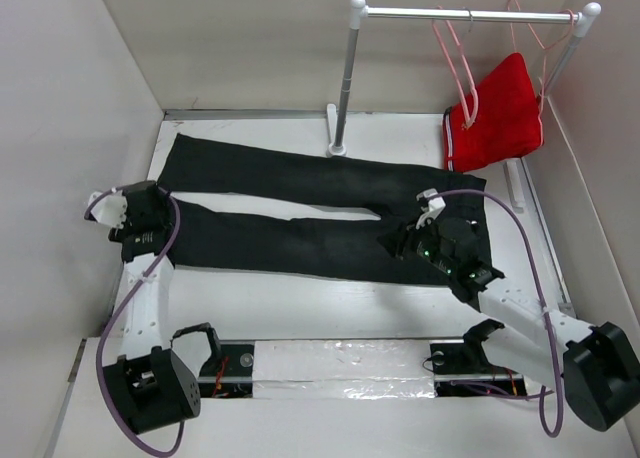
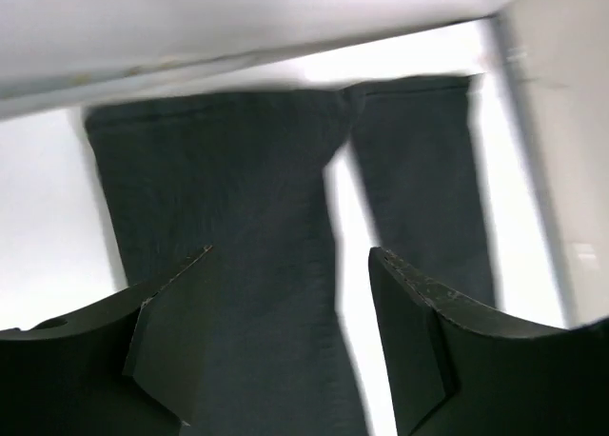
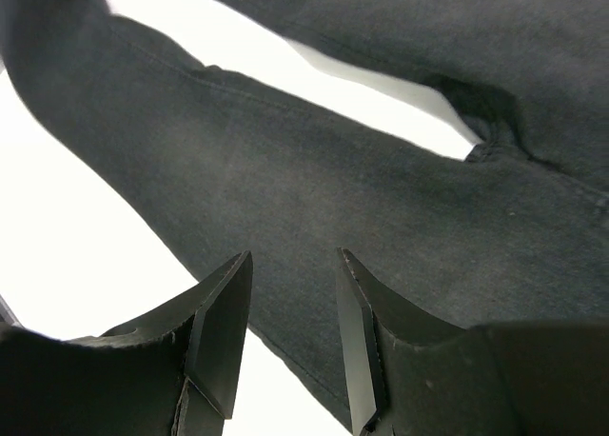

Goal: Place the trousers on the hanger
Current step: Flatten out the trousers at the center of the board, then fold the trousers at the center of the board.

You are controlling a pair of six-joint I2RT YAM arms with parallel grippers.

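Observation:
A white gap [image 1: 275, 207] separates the near leg from the far leg [image 1: 265, 170] up to the crotch, so the far leg should stay flat when the robot lifts the near leg and folds it over.
The black trousers [image 1: 300, 243] lie flat on the white table [image 1: 300, 303], legs pointing left, waistband at the right. My left gripper [image 1: 165, 200] is open at the cuff ends; in its wrist view [image 2: 290, 265] the jaws span one leg [image 2: 238, 188], holding nothing. My right gripper [image 1: 392, 243] is open over the near leg close to the crotch; in its wrist view [image 3: 293, 265] the jaws sit just above the leg's lower edge [image 3: 333, 169], empty. The thin pale-pink hanger [image 1: 527, 30] hangs on the rail [image 1: 420, 13] at the back right.
A second pink hanger [image 1: 455, 58] with red shorts [image 1: 497, 113] hangs on the same rail. The rail's left post [image 1: 345, 78] stands on a base just behind the far leg. White walls close in the left, back and right.

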